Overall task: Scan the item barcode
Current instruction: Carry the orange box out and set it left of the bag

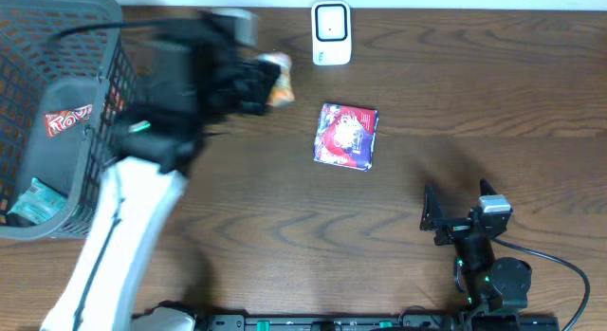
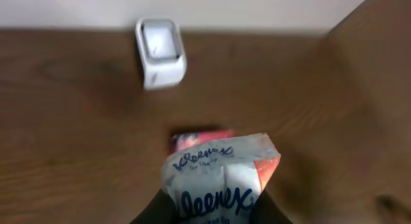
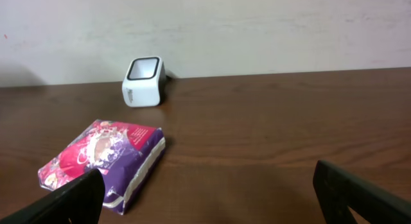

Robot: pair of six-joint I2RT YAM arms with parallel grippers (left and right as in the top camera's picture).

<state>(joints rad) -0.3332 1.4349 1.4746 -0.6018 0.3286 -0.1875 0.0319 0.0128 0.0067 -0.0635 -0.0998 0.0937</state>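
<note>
My left gripper keeps moving the Kleenex tissue pack [image 1: 282, 80] down toward the clear wood [image 1: 298, 135] beside the purple and red packet and lets go of it there.
A white Kleenex tissue pack [image 2: 218, 179] with blue lettering and an orange corner sits between my left gripper's [image 2: 212, 214] dark fingers, which are shut on it. Overhead, that pack [image 1: 277, 81] is held above the table, left of the white barcode scanner [image 1: 331, 32]. The left wrist view shows the scanner [image 2: 160, 52] ahead and to the left, near the wall. A purple and red packet [image 1: 347, 136] lies flat on the table below the scanner. My right gripper [image 1: 458, 204] rests low at the front right, open and empty, its fingers [image 3: 64, 198] wide apart.
A grey mesh basket [image 1: 104, 94] stands at the left edge, with a red and white pack [image 1: 68, 120] and a teal pack [image 1: 33, 200] inside. In the right wrist view, the purple packet [image 3: 103, 156] lies left of centre, with the scanner [image 3: 144, 81] behind it by the wall.
</note>
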